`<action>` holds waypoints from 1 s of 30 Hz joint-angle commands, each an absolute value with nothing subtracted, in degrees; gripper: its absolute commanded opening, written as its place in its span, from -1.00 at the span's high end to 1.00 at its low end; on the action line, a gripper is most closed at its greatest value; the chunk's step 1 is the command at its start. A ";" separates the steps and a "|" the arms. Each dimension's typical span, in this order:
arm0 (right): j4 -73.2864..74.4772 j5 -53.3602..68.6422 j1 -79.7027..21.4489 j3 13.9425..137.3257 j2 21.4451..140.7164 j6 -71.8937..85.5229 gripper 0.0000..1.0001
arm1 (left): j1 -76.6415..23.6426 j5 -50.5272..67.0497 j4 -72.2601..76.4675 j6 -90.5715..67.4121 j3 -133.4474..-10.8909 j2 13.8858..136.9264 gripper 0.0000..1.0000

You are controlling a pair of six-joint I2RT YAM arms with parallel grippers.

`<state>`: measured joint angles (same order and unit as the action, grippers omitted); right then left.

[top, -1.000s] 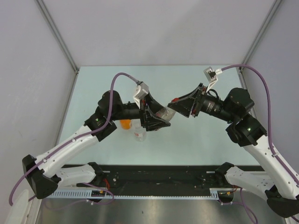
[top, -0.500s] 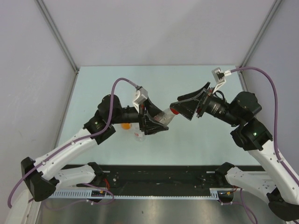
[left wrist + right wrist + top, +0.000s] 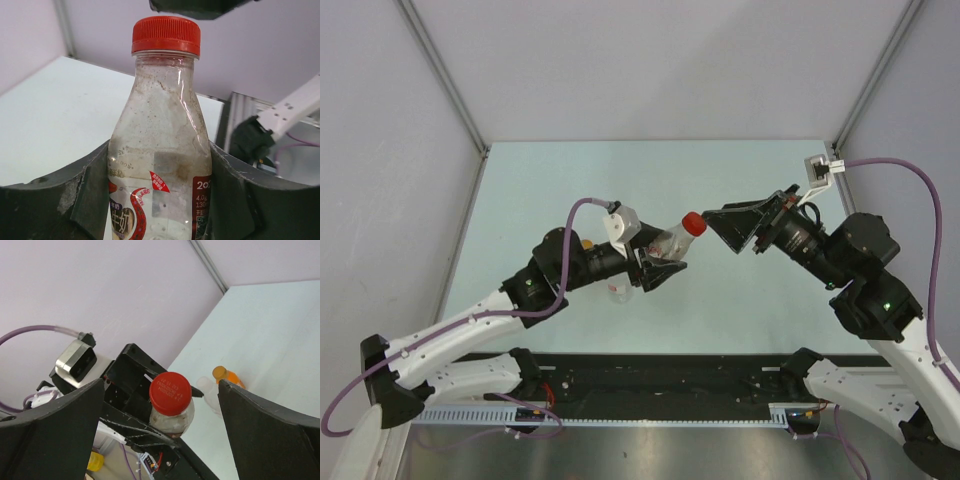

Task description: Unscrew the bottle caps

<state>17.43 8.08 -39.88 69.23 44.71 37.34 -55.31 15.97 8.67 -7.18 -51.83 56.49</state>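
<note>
My right gripper's fingers are open and clear of the red cap (image 3: 694,223), so my left gripper should turn the bottle (image 3: 669,242) back before my right gripper grips the cap tightly.
My left gripper (image 3: 655,262) is shut on a clear bottle with a reddish label band (image 3: 160,150), holding it tilted above the table. Its red cap (image 3: 693,224) sits on the neck (image 3: 166,35). My right gripper (image 3: 722,230) is open just right of the cap and does not touch it. In the right wrist view the red cap (image 3: 170,392) lies between and beyond the wide-spread fingers (image 3: 60,425). An orange-filled bottle with an orange cap (image 3: 227,376) and a plain clear bottle (image 3: 210,390) stand on the table behind the left arm.
The pale green table (image 3: 740,300) is closed in by grey walls at left, right and back. The orange cap (image 3: 585,242) and the clear bottle (image 3: 618,290) peek out beside the left arm. A black rail (image 3: 660,380) runs along the near edge.
My right gripper has opened off the red cap and drawn back to the right. The left arm has shifted the held bottle slightly lower, still gripped.
</note>
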 commanded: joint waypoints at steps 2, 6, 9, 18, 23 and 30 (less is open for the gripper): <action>19.24 -3.22 -43.33 70.84 44.91 39.81 -0.99 | -60.11 -4.37 14.59 2.10 -52.03 57.04 1.00; 20.65 -7.73 -45.44 70.84 45.79 40.61 -0.89 | -64.41 -14.47 16.52 6.14 -52.21 58.62 1.00; 20.65 -10.63 -46.93 70.84 46.40 41.39 -0.83 | -66.78 -19.41 16.96 8.43 -53.35 60.29 1.00; 18.64 -22.41 -54.05 70.75 48.60 44.21 -0.61 | -72.07 -34.63 21.53 12.92 -53.53 64.07 1.00; 20.56 -24.61 -54.67 70.75 50.01 45.53 -0.50 | -72.16 -35.51 24.61 13.45 -51.51 62.32 0.99; 19.25 -24.87 -54.76 70.66 51.77 45.09 -0.44 | -72.51 -34.45 24.70 13.80 -51.07 61.35 0.99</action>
